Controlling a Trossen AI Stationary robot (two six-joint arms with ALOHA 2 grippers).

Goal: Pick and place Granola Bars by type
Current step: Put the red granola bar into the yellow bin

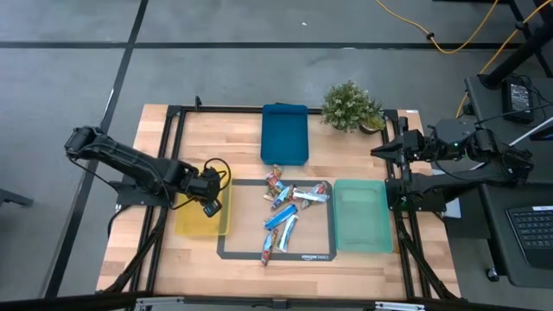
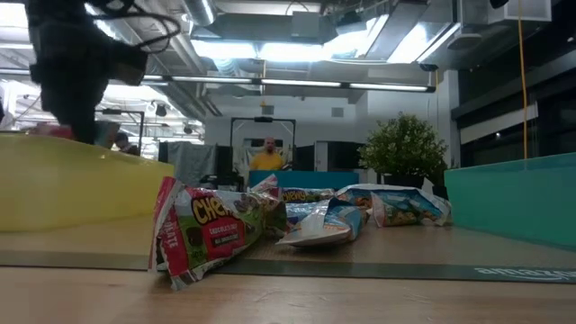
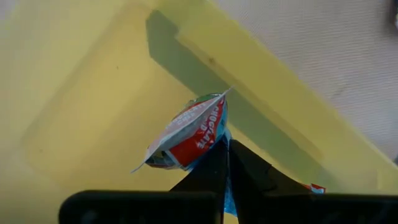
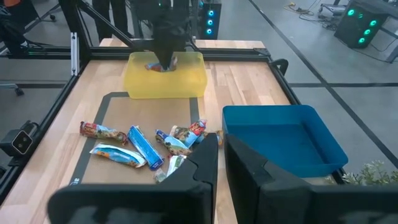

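My left gripper should move down next until the red-and-silver bar (image 3: 191, 134), now still above the yellow tray's rim, is near the open part of the tray's bottom (image 3: 109, 118). Then it should let go.
Several granola bars (image 1: 285, 207), blue-and-white and silvery with red or brown, lie in a loose pile on a dark-edged mat (image 1: 232, 252) at the table's middle. My left gripper (image 3: 225, 149) hangs over the inside of the yellow tray (image 1: 186, 226) at the left, pointing steeply down, shut on a red-and-silver bar (image 3: 189, 134). My right gripper (image 4: 221, 146) waits high at the table's right edge, near the far corner of the green tray (image 1: 363, 233). Its fingers are close together with nothing between them. My left gripper pinches the red-and-silver bar around its middle (image 3: 214, 144) between its two fingertips, coming from above and pointing down. The rest of the bar sticks out past the fingertips over the yellow tray's floor (image 3: 93, 93). Whether it touches the floor, I cannot tell.
A blue tray (image 1: 284, 151) stands at the far middle of the table, with a potted plant (image 1: 350, 105) to its right. A black frame (image 1: 173, 138) runs round the table top. People show in the room beyond the table (image 2: 266, 155).
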